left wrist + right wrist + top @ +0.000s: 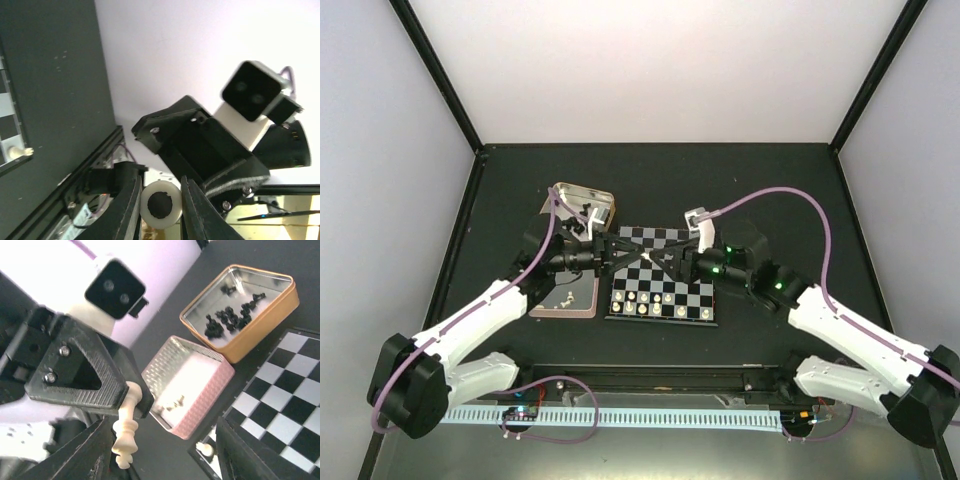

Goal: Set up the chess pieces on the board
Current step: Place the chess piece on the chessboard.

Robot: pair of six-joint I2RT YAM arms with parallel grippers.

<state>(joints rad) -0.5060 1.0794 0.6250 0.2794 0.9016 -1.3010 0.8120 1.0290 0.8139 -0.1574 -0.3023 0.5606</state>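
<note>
Next, my right gripper takes the chess piece by its head (124, 452) before putting it on the board, because my left gripper is holding the chess piece at its base (161, 204).
The board (660, 285) lies mid-table with several cream-white chess pieces (650, 300) on its near rows. Both grippers meet just above it. My left gripper (625, 252) is shut on a cream-white chess piece (148, 202), whose round base with its dark pad faces the left wrist camera. In the right wrist view that piece (125, 432) hangs from the left gripper's fingers (95, 385), pinched at its base. My right gripper (165, 455) stands open around it, its jaws wide apart and touching nothing. One white piece (205, 449) stands on the board's (280, 405) edge.
A pink tin (200, 390) left of the board holds a few small light pieces. Behind it a gold tin (245, 305) holds several black pieces. Both tins (565, 295) (582, 205) sit under the left arm. A dark rail runs along the near table edge.
</note>
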